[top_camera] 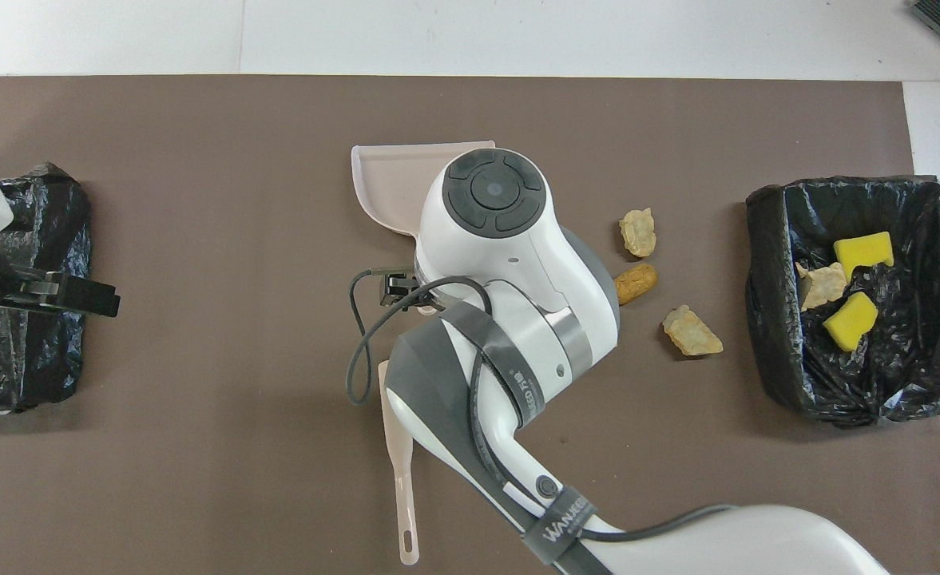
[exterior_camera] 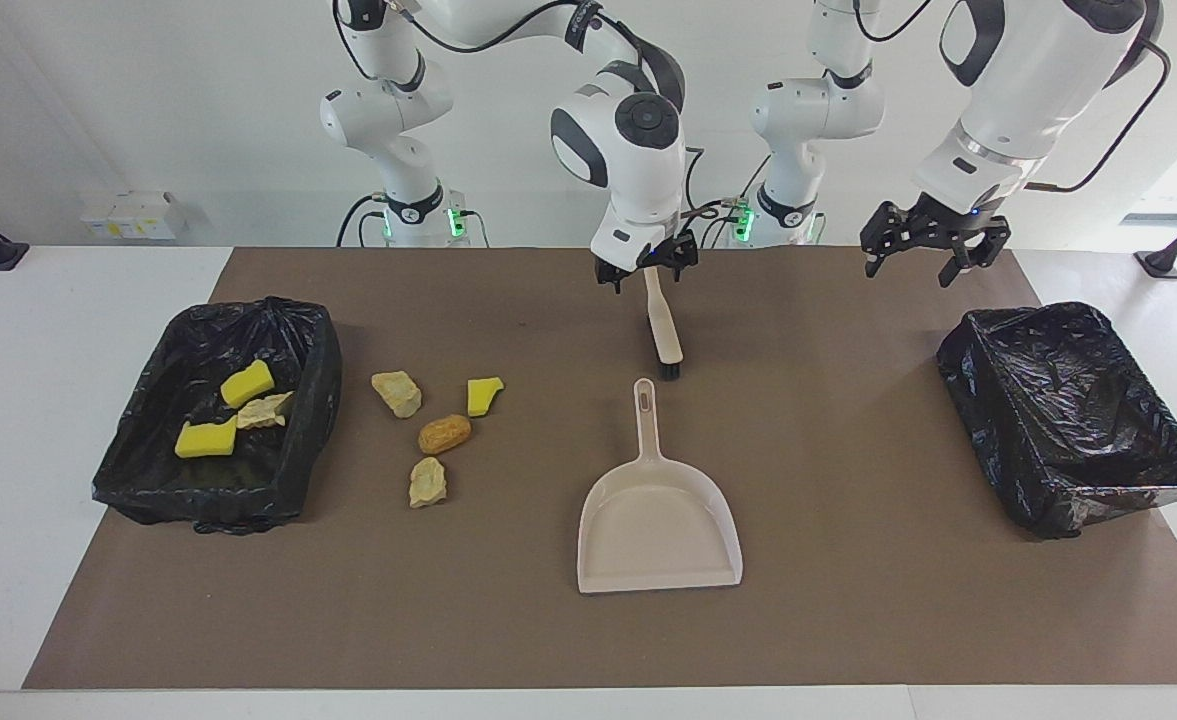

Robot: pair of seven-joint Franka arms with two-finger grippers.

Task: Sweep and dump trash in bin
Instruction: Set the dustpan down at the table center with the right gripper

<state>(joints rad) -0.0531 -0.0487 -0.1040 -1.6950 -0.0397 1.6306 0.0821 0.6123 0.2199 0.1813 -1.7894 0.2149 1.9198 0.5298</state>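
My gripper will sweep all the pieces into the dustpan with the brush, but in more than one stroke, because the trash [top_camera: 636, 283] is spread out wider than the brush's narrow blade [top_camera: 396, 430].
A beige dustpan [exterior_camera: 658, 510] lies flat mid-mat, handle toward the robots; it also shows in the overhead view [top_camera: 382, 180]. A beige brush [exterior_camera: 663, 335] lies on the mat just nearer the robots [top_camera: 400, 479]. My right gripper [exterior_camera: 645, 268] is open and empty, raised over the brush's handle. Several pieces of trash lie on the mat beside the dustpan: a tan lump [exterior_camera: 396, 392], a yellow chunk [exterior_camera: 483, 395], an orange lump [exterior_camera: 444, 433] and a tan lump [exterior_camera: 427, 482]. Three more [exterior_camera: 206, 438] lie in the black bin [exterior_camera: 318, 400] at the right arm's end. My left gripper [exterior_camera: 933, 245] is open, in the air.
A second black-lined bin [exterior_camera: 978, 350] stands at the left arm's end with nothing in it, under and just in front of my left gripper. In the overhead view my right arm hides the yellow chunk, the dustpan's handle and part of its pan.
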